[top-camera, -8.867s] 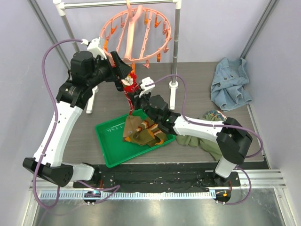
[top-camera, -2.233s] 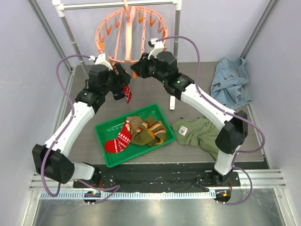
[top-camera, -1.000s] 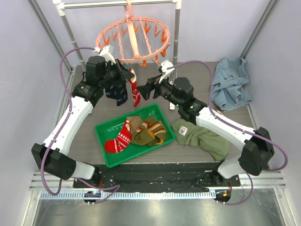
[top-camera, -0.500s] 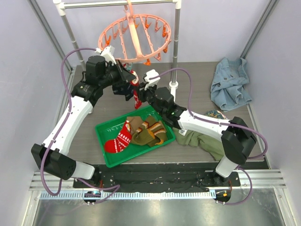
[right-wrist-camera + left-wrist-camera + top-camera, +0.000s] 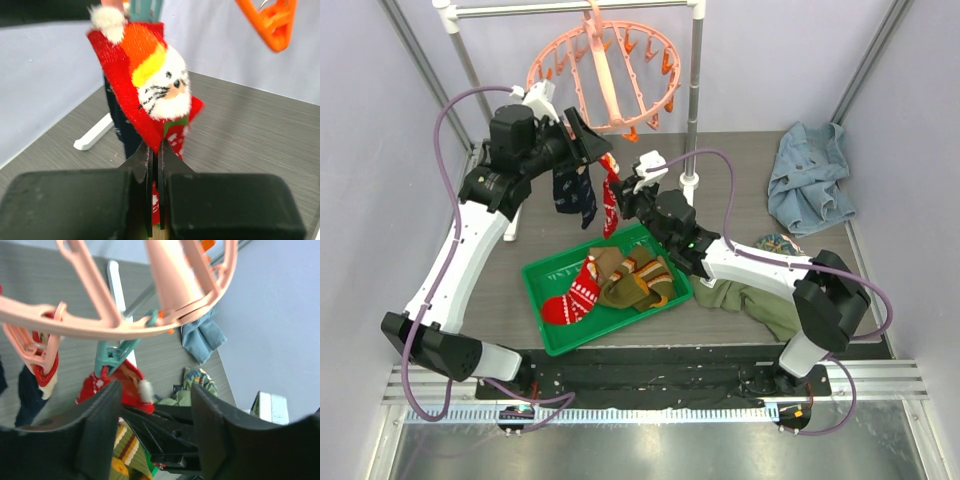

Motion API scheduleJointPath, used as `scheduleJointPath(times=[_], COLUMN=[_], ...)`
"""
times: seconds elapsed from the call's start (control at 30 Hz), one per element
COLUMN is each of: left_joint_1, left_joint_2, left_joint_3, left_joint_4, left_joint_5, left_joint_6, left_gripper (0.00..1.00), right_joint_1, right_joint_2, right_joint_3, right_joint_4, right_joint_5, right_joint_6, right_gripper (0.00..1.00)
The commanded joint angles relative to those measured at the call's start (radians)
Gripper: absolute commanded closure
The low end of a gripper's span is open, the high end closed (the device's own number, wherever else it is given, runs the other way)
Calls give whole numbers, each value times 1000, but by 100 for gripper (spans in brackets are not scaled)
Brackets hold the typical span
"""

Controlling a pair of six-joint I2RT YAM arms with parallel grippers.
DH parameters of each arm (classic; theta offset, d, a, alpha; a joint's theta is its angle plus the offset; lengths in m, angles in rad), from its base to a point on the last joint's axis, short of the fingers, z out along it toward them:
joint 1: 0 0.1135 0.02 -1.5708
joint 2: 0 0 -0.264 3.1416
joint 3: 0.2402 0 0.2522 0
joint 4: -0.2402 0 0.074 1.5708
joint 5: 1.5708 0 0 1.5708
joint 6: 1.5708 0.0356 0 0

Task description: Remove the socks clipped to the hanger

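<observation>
I should center my left gripper's fingers on the peg's arms (image 5: 129, 346) and squeeze before I pull the red sock, because the teal peg (image 5: 113, 356) is to one side of the fingers.
The salmon-pink hanger (image 5: 605, 75) hangs from the white rack. A red Christmas sock (image 5: 610, 200) and a dark navy sock (image 5: 575, 190) hang from its near rim. My left gripper (image 5: 582, 135) is open just below that rim; in the left wrist view its gripper (image 5: 156, 430) is empty under the rim (image 5: 100, 327), and a teal peg (image 5: 112, 355) clips the red sock (image 5: 127, 387). My right gripper (image 5: 625, 200) is shut on the red sock's lower part; the right wrist view shows its gripper (image 5: 154, 160) pinching the sock (image 5: 150, 95), with the navy sock (image 5: 117, 125) behind.
A green tray (image 5: 545, 275) below holds another red sock (image 5: 575, 295) and olive-brown socks (image 5: 635, 280). An olive-green shirt (image 5: 750, 290) lies to its right. A blue denim garment (image 5: 808, 175) lies at the back right. The white rack pole (image 5: 695, 100) stands behind my right gripper.
My left gripper has come down a little near the hanger rim, and the navy sock now hangs free below it. My right gripper has stayed closed on the red sock, shifting slightly right.
</observation>
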Motion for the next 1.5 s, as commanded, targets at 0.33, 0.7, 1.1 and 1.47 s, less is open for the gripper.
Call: scheduleJointPath(times=[0.33, 0.7, 1.1, 1.47], left_joint_1=[1, 3, 3, 3], left_joint_2=[46, 47, 16, 24], left_joint_3=[94, 74, 16, 8], left_joint_4=[38, 47, 70, 108], left_joint_5=[-109, -160, -212, -200], left_joint_6=[166, 174, 189, 189], left_gripper=[33, 33, 28, 39], right_joint_1=[0, 1, 0, 1], right_joint_2=[-79, -105, -105, -111], right_joint_3=[21, 23, 37, 29], right_joint_4=[29, 19, 2, 22], right_joint_5=[-81, -93, -117, -167], right_joint_6=[61, 101, 130, 193], right_gripper=[99, 99, 99, 99])
